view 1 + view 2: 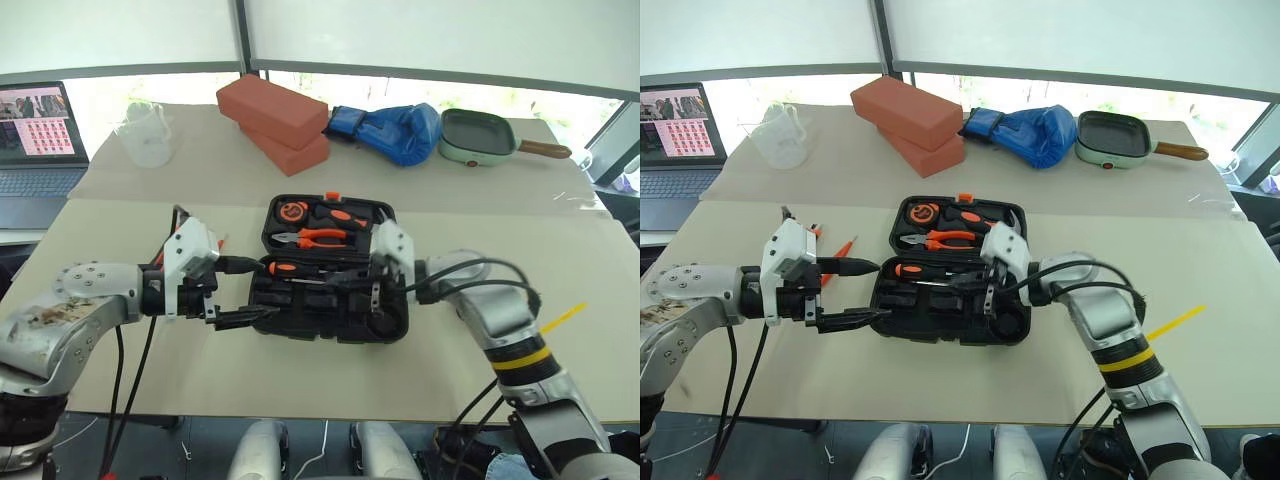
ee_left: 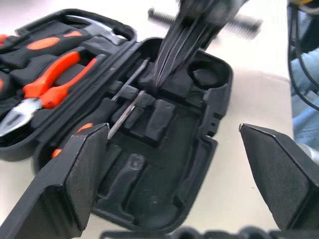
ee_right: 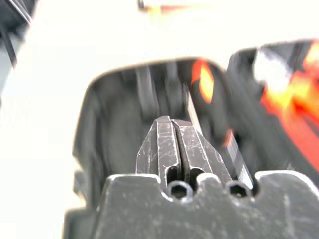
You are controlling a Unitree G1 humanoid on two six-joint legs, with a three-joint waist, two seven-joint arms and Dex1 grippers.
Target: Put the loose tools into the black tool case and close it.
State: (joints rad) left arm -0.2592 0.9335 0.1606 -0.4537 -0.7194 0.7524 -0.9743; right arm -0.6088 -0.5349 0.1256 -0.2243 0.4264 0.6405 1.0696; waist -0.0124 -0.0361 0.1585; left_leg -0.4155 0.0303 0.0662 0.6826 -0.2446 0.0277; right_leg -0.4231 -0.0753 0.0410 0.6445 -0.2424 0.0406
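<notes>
The slim red screwdriver [image 1: 221,243] will come to rest flat along a narrow empty channel [image 2: 111,156] when I lower it in, because the channel runs beside the thin shafts.
The black tool case [image 1: 392,328] lies open in the middle of the table, with orange-handled pliers [image 1: 322,238], a tape measure and a hammer in its far half. A screwdriver [image 1: 284,268] with an orange-and-black handle lies in the near half by the hinge; the left wrist view shows two thin shafts [image 2: 127,107] there. My right gripper [image 1: 340,276] hangs shut over the near half, pointing left, with nothing between its fingers [image 3: 174,144]. My left gripper [image 1: 262,290] stands open at the case's left edge. An orange-handled loose tool [image 1: 843,247] lies on the table left of the case, partly behind that gripper.
Two red bricks [image 1: 275,112], a blue boxing glove [image 1: 400,132] and a green pan [image 1: 478,137] sit along the far side. A clear measuring jug [image 1: 145,135] and a laptop [image 1: 35,135] are at the far left. A yellow strip [image 1: 562,318] lies at the right.
</notes>
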